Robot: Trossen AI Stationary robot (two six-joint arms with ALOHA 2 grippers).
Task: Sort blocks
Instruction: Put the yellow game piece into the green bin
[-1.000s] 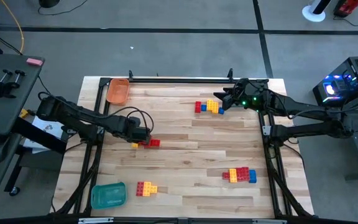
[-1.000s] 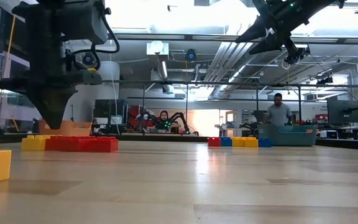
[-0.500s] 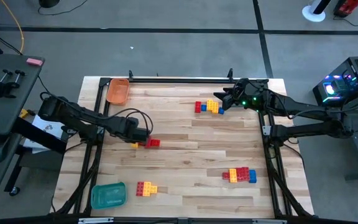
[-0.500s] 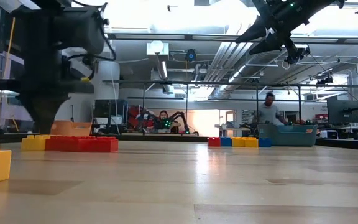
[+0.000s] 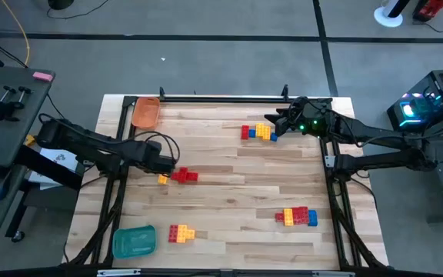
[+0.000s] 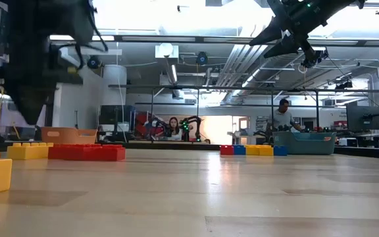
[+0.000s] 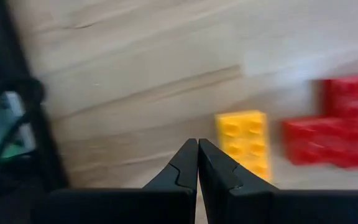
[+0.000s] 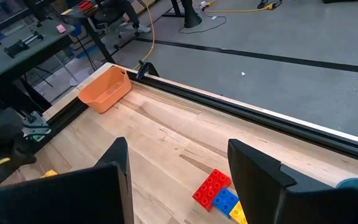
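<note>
My left gripper's fingers are closed next to the loose yellow block [image 5: 162,179], so I should open them around that block and take it to the orange tray [image 5: 146,113].
A yellow block [image 5: 162,179] and a clump of red blocks [image 5: 184,175] lie on the wooden table at its left middle. My left gripper [image 5: 165,164] hangs shut just above the table, pointing down. In its wrist view the fingertips [image 7: 197,146] are beside the yellow block [image 7: 244,142] and touch nothing. My right gripper [image 5: 272,123] hovers open high over the far right, above a red, blue and yellow clump of blocks [image 5: 258,132], also in its wrist view [image 8: 219,190].
An orange tray [image 5: 145,112] sits at the far left corner and a teal tray [image 5: 134,241] at the near left. More block clumps lie near the front [image 5: 181,232] and at the right [image 5: 296,216]. Black frame rails [image 5: 221,97] edge the table. People are in the room beyond.
My left gripper, still shut, has risen and drawn back toward the table's left edge, away from the red blocks. The yellow block has slid a little to the left and now lies uncovered beside the red clump.
</note>
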